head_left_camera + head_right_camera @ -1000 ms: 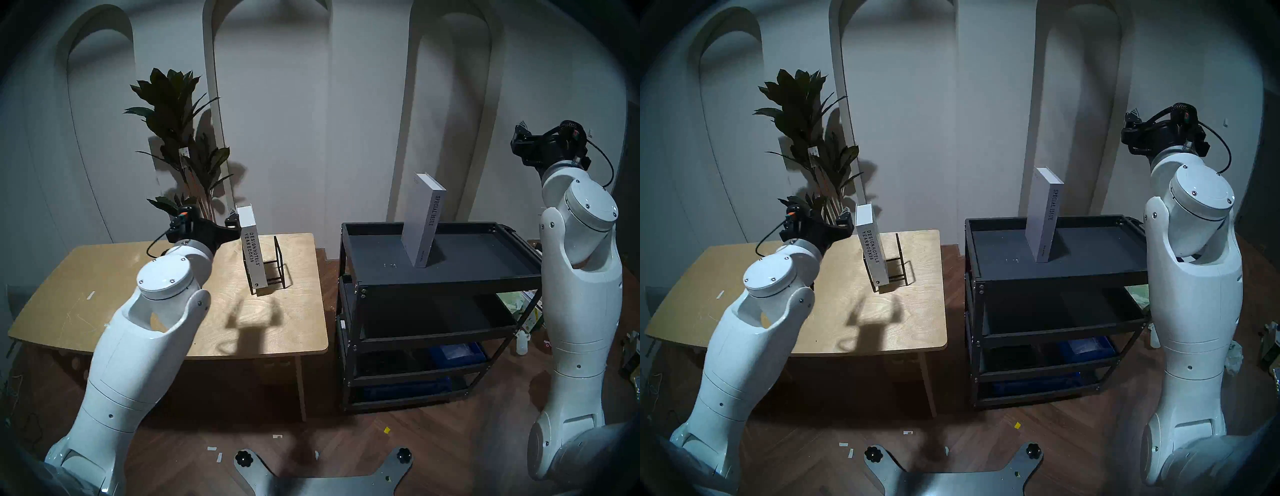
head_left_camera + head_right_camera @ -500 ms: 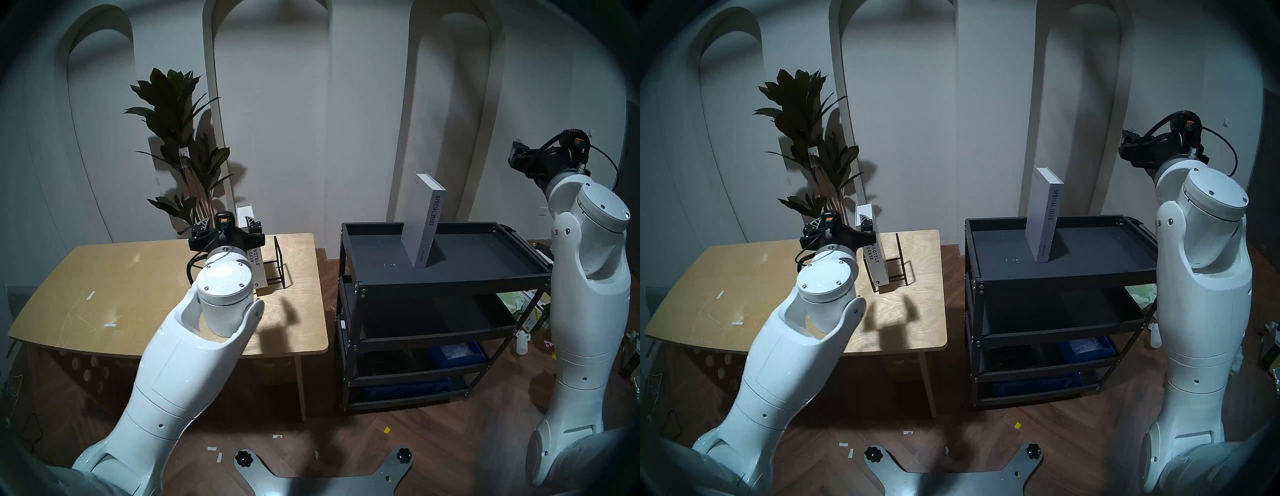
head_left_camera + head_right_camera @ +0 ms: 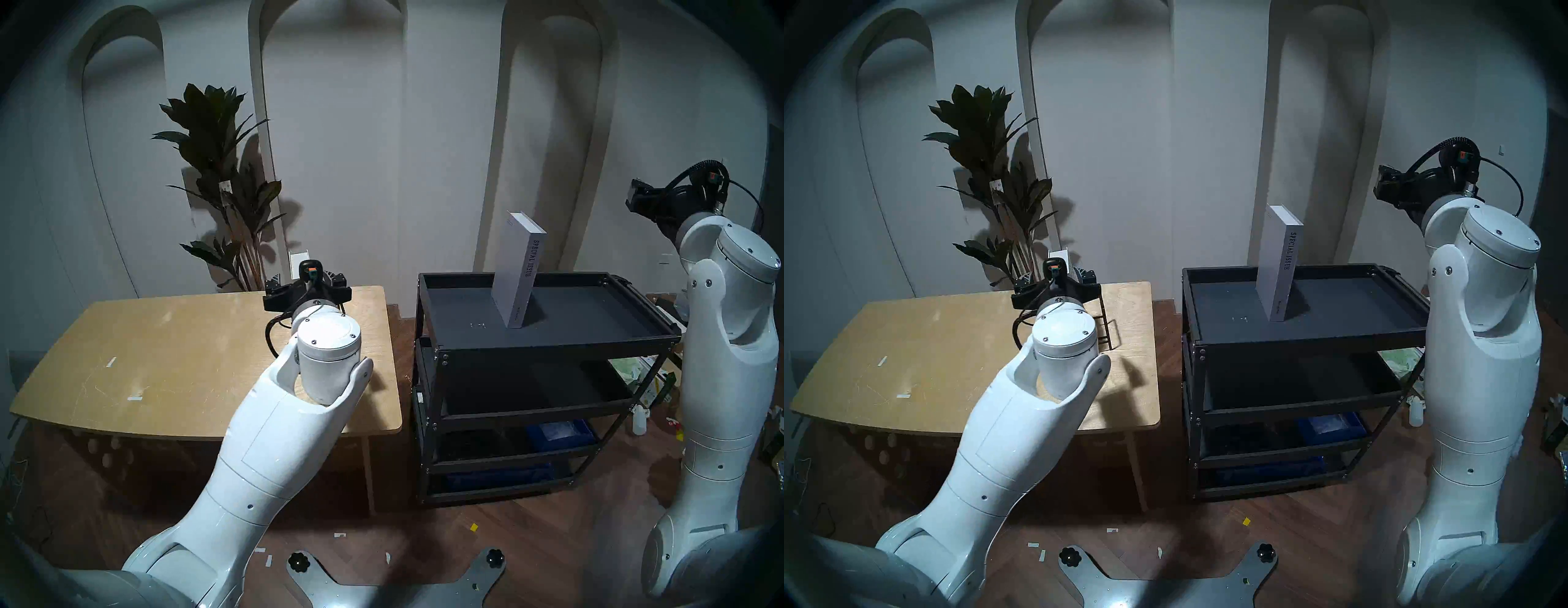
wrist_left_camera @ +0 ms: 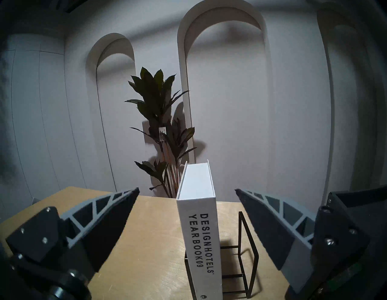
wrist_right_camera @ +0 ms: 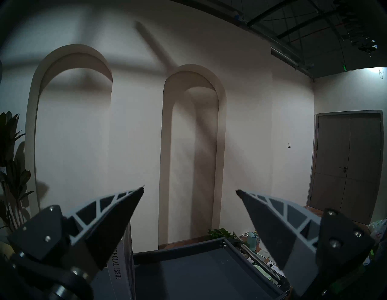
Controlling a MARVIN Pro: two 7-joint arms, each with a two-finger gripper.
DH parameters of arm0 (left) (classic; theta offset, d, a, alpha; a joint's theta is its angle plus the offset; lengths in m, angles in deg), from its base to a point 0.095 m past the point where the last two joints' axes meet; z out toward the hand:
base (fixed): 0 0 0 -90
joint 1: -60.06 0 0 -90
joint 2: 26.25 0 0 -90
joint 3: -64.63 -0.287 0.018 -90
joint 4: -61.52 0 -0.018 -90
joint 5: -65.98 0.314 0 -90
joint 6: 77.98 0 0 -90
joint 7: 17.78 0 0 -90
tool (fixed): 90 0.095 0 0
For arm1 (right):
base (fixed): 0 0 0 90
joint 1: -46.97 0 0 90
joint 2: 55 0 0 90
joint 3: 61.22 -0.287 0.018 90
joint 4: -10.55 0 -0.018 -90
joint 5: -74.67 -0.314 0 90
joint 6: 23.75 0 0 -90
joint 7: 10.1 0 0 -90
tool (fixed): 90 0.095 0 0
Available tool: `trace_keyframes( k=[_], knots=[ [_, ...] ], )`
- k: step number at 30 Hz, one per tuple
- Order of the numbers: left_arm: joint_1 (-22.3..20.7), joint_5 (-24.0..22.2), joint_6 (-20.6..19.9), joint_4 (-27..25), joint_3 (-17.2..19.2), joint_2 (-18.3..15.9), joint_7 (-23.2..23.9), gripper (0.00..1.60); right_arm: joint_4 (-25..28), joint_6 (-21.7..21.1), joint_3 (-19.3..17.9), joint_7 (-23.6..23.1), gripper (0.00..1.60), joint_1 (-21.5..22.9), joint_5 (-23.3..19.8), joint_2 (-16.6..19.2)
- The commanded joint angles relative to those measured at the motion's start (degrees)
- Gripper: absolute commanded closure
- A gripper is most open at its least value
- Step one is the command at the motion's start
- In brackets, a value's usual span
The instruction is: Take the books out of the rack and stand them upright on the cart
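A wide gap [image 4: 231, 261] shows beside the shorter book [image 4: 202, 237]. When I lift that book, it should slip free and leave the black wire rack standing.
The shorter book [image 4: 199, 241], "DESIGN HOTELS YEARBOOK 09", stands upright at the left end of the black wire rack [image 4: 249, 257] on the wooden table. My left gripper [image 4: 186, 189] is open and faces its spine. The book lines up between the fingers without touching them. In the head views the gripper [image 3: 306, 279] hides most of the book; only its top [image 3: 299, 257] shows. The taller book [image 3: 519, 271], "SPECIAL ISSUE", stands upright on the top shelf of the black cart [image 3: 551, 344]. My right gripper [image 5: 190, 188] is open and empty, raised above the cart's right side [image 3: 632, 197].
The light wooden table [image 3: 169, 361] stands left of the cart. A tall potted plant [image 3: 220, 170] stands behind the table against the arched wall. Blue bins [image 3: 560, 431] sit on a lower cart shelf. Loose clutter [image 3: 649, 382] lies on the floor right of the cart.
My left arm has swung right, from beside the shorter book to in front of its spine. My right arm has drifted slightly right and down. Neither book has moved.
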Motion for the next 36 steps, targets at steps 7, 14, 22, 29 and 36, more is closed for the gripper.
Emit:
trace_keyframes(
  k=[7,14,22,29,36],
  knots=[
    [-8.1,2.6,4.1,10.2,0.5,3.1,-1.2,0.00,1.4,1.7,-1.6,-0.8,0.00,0.6,-0.5,0.2],
    [-9.1,1.9,6.2,13.3,1.6,3.1,-0.7,0.00,1.4,2.3,-2.1,-1.1,0.00,0.7,-0.8,0.1],
    [-9.7,-3.8,4.4,14.5,5.6,5.2,1.6,0.00,2.2,2.8,-1.6,-1.2,0.00,0.7,-0.9,-0.3],
    [-10.5,-4.4,5.9,17.0,5.4,4.8,2.4,0.00,2.3,3.1,-1.2,-1.0,0.00,1.1,-0.6,-0.7],
    [-11.5,-4.8,7.3,19.2,5.3,4.6,3.3,0.00,2.6,2.9,-0.8,-0.6,0.00,1.4,-0.4,-0.8]
  ],
)
